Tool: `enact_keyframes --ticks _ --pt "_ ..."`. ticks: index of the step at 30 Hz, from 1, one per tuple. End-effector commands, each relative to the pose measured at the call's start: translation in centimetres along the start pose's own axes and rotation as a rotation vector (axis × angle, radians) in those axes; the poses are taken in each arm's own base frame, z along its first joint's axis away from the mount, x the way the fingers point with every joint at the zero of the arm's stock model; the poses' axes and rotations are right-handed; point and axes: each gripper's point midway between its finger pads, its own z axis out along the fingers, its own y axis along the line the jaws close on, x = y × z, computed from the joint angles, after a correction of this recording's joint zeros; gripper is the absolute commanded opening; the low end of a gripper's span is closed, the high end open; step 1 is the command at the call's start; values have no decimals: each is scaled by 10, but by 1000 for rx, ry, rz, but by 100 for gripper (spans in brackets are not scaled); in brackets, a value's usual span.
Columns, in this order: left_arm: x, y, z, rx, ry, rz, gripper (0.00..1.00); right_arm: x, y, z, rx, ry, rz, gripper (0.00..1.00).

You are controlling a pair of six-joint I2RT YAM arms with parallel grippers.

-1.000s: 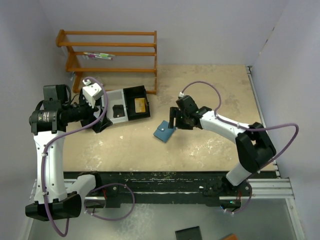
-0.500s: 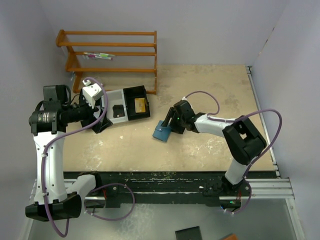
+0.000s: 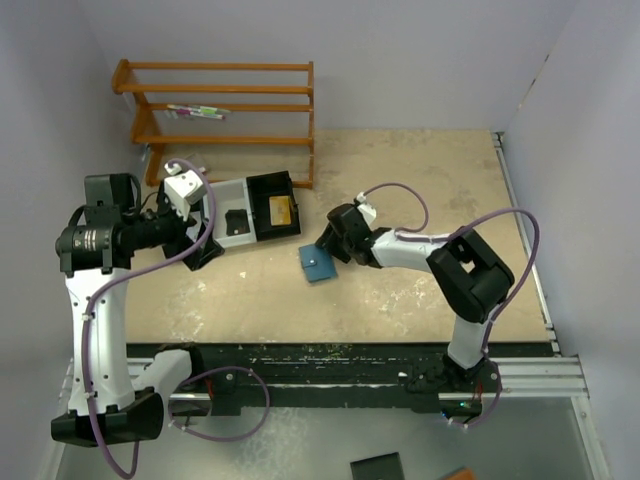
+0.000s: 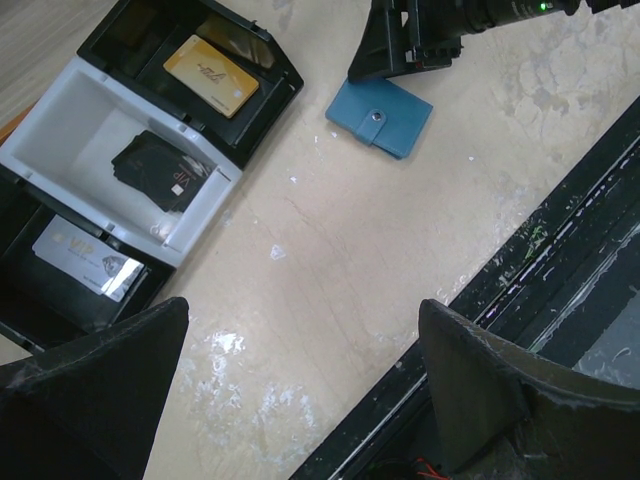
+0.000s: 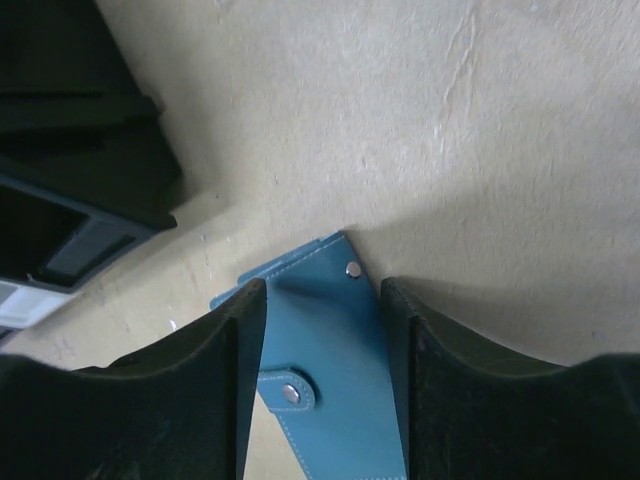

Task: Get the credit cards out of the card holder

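Observation:
My right gripper is still closing on the card holder at its far edge point(image 4: 400, 90), so it should grip and raise the holder next, and then my left gripper should grab the strap edge point(image 4: 366, 135).
The blue card holder point(image 3: 318, 264) lies closed and snapped on the table, also in the left wrist view point(image 4: 380, 117). My right gripper point(image 3: 332, 245) reaches down at its far edge. In the right wrist view the card holder point(image 5: 330, 380) fills most of the gap between the two fingers of the right gripper point(image 5: 322, 295), the left one over its face and the right one at its right edge. A gold credit card point(image 4: 210, 75) lies in a black tray compartment. My left gripper point(image 4: 300, 330) hangs open and empty above bare table.
The black-and-white three-compartment tray point(image 3: 215, 195) sits left of the holder, with a dark item point(image 4: 165, 172) in its white middle and a silver card point(image 4: 85, 258) in the near compartment. A wooden rack point(image 3: 225, 105) stands at the back left. A black rail point(image 3: 330, 365) runs along the near edge.
My right gripper has moved left and down onto the card holder, and its jaws have narrowed around it. The holder has slid slightly left. The left arm has barely moved.

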Motion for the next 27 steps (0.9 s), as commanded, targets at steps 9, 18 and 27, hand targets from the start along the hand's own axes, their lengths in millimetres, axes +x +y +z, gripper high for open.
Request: enact_keyframes --ticks 9,18,27 --pt "15 -8 65 177 94 55 99 41 -67 -28 166 67 -157 0" --pt "62 -46 161 272 356 280 99 33 -20 -52 -72 77 -244 0" --pt "4 -57 190 333 178 80 99 18 51 -114 -430 51 -224 0"
